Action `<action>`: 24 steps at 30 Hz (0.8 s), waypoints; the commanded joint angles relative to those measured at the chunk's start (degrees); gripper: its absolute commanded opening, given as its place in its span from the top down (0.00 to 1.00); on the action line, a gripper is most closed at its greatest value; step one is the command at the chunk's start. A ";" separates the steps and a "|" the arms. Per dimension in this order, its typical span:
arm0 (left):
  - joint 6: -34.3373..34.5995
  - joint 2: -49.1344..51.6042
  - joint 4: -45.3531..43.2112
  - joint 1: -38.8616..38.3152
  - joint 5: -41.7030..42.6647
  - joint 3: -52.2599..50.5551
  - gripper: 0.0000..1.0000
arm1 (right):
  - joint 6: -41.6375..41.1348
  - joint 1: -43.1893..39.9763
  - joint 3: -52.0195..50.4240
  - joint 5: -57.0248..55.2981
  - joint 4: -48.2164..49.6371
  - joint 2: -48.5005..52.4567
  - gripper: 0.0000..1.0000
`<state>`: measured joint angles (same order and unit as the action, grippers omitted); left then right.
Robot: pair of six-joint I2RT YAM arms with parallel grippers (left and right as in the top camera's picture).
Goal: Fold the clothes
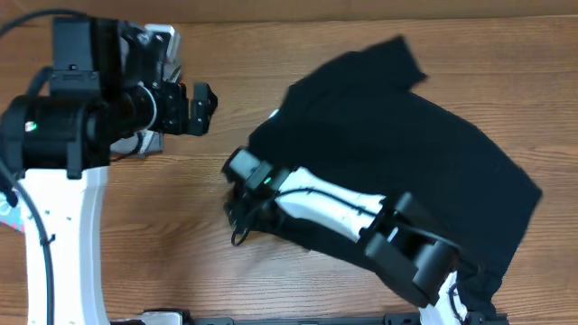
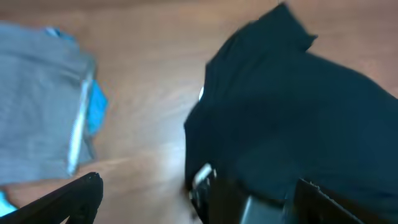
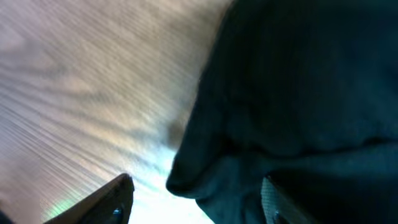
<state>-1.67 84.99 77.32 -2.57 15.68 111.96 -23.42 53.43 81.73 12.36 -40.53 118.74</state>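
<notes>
The arm of my right gripper is lying across the black T-shirt (image 1: 336,242), so it should swing away to the right and my left gripper should grab the shirt's edge (image 1: 289,101) close to the far sleeve.
The black T-shirt (image 1: 406,153) lies spread out, mostly flat, across the right half of the wooden table, one sleeve pointing to the far edge. It also shows in the left wrist view (image 2: 298,106) and the right wrist view (image 3: 298,81). My right gripper (image 1: 237,203) is at the shirt's left edge. In its wrist view the gripper (image 3: 198,182) is open, with a folded lip of the shirt's edge between the fingers. My left gripper (image 1: 203,104) hovers left of the shirt, apart from it, and its wrist view shows it (image 2: 199,180) open and empty.
Grey folded trousers (image 2: 37,106) with a light-blue printed piece (image 2: 96,106) beside them lie at the left, under my left arm. Bare wood (image 1: 181,226) lies between them and the shirt. The right arm (image 1: 361,212) crosses the shirt's front part.
</notes>
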 commanded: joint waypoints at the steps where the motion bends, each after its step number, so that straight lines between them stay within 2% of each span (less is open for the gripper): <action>1: -1.09 -1.11 -0.55 0.35 -2.58 2.62 0.00 | 0.74 -2.38 3.69 -9.75 -3.43 -2.58 0.30; 3: -0.87 -1.01 -0.92 0.31 -2.58 2.58 0.00 | 0.63 -3.65 5.29 -12.44 -6.21 -4.68 0.30; 7: -0.90 -0.07 -1.01 0.28 -2.54 2.58 0.00 | -5.95 -9.20 6.84 -19.47 -13.88 -10.36 0.30; 11: -0.92 1.84 -0.63 0.20 -2.01 2.54 0.00 | -10.73 -18.53 6.84 -20.44 -19.82 -17.14 0.30; 16: -1.60 6.71 0.72 -2.27 -2.12 2.51 0.04 | -15.72 -34.32 6.84 -18.78 -26.84 -22.99 0.27; 21: -5.42 14.91 0.02 -6.71 -2.75 2.51 0.24 | -15.54 -50.62 5.75 -13.81 -30.14 -22.80 0.29; 24: -6.27 20.81 -3.15 -8.92 -2.58 2.51 0.27 | -11.41 -58.45 4.39 -7.85 -29.55 -22.01 0.30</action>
<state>-5.08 101.14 75.77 -9.58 13.39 113.73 -37.30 0.01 87.39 -2.02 -70.32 96.29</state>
